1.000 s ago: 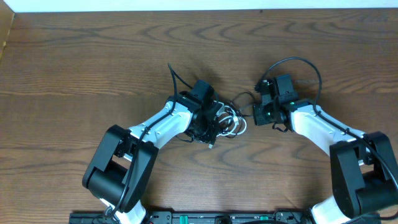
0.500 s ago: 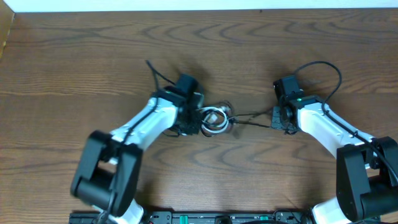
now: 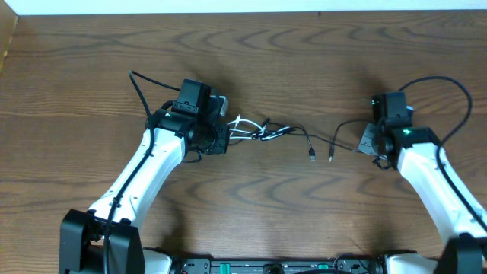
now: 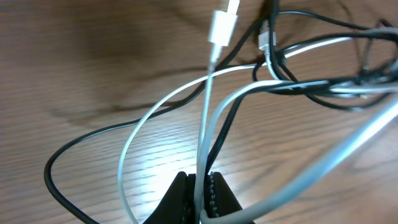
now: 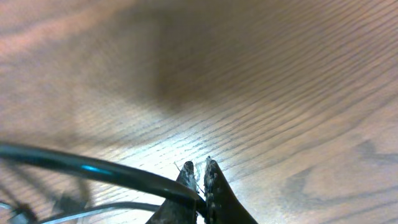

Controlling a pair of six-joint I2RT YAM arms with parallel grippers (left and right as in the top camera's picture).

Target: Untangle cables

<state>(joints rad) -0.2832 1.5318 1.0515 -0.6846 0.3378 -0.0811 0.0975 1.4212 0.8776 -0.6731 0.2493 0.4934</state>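
Both grippers stretch the knot (image 3: 263, 132) tight, so my right gripper should give slack while my left gripper opens and takes the black loops (image 3: 288, 128) nearer the middle of the cables.
A white cable (image 3: 245, 126) and a black cable (image 3: 293, 130) lie knotted together at the table's middle. My left gripper (image 3: 222, 137) is shut on the white cable just left of the knot; in the left wrist view the white cord (image 4: 208, 106) runs up from my closed fingers (image 4: 198, 176) to a white plug (image 4: 221, 27), with black cord (image 4: 68, 149) looped round it. My right gripper (image 3: 367, 141) is shut on a second black cable (image 3: 344, 131), seen clamped in the right wrist view (image 5: 93, 169) between my fingers (image 5: 199, 165). Two loose plug ends (image 3: 313, 156) (image 3: 332, 157) lie side by side, apart.
Each arm's own thick black cable arcs beside its wrist: the left one (image 3: 138, 85), the right one (image 3: 449, 84). The table's far edge (image 3: 243, 14) meets a white strip at the top. A box edge (image 3: 7, 46) shows at far left.
Both arms have drawn apart, the left one leftward and the right one rightward. The tight bundle has stretched into a line, and the right-held black cable still runs into the knot.
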